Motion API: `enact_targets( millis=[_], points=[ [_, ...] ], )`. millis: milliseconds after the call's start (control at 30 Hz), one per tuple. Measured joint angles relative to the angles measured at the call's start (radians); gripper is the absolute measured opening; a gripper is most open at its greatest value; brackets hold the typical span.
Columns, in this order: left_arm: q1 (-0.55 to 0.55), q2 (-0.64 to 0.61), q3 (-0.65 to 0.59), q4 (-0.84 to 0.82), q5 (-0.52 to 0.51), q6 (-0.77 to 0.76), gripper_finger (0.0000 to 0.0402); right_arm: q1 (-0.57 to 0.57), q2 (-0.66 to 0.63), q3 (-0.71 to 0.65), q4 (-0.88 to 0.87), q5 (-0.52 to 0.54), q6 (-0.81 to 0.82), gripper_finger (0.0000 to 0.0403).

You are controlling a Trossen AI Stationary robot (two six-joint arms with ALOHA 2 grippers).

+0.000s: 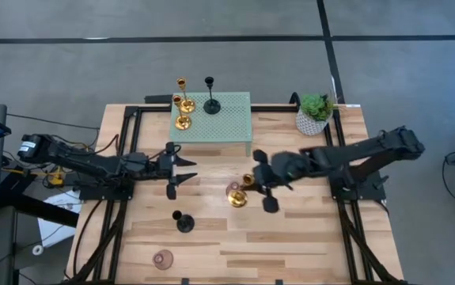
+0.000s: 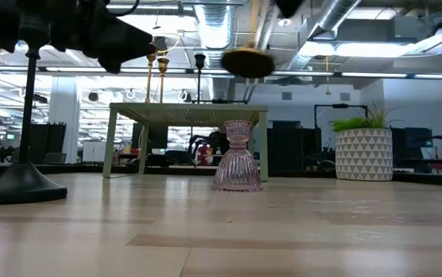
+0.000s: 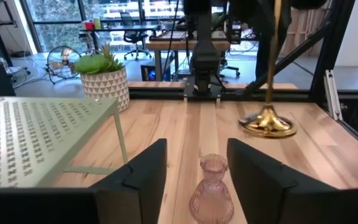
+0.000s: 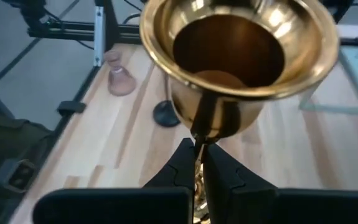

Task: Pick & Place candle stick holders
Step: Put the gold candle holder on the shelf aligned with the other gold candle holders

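The gold pair on the green stand (image 1: pixel 183 109) is closer to my left gripper. My left gripper should therefore grab the hanging gold holder (image 3: pixel 269 93) by its lower stem.
My right gripper (image 1: pixel 255 187) is shut on a shiny gold candle stick holder (image 4: pixel 238 56), held above the middle of the table; its round base (image 2: pixel 247 61) hangs well above the wood. A pinkish glass holder (image 1: pixel 232 190) stands on its wide base just beside it. My left gripper (image 1: pixel 186 172) is open and empty left of it; in the left wrist view the glass holder (image 3: pixel 211 190) stands ahead of the open fingers (image 3: pixel 142 171). Two gold holders (image 1: pixel 183 112) and a black one (image 1: pixel 210 103) stand on the green stand (image 1: pixel 231 127). My right gripper pinches the gold holder's slim stem (image 4: pixel 198 142) between its two fingers, just below the cup. The fingers come from the table's right, slanting down, and lie across the stem. The holder hangs upright, cup up, its base (image 3: pixel 267 122) lifted clear of the table.
A black holder (image 1: pixel 183 222) and another pinkish glass one (image 1: pixel 162 258) stand on the near left of the table. A potted plant in a white pot (image 1: pixel 314 115) stands at the far right. Bare wood lies at the near right.
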Motion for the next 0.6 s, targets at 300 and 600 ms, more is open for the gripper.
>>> enact_targets(
  millis=[300,600],
  points=[
    [0.000,0.032,0.003,0.023,0.000,-0.030,0.0172,-0.150,0.227,0.234,-0.030,-0.165,-0.138,0.0000],
    [0.000,0.032,0.003,0.048,-0.001,-0.090,0.0161,-0.225,0.372,0.358,-0.022,-0.193,-0.193,0.0000]
  ],
)
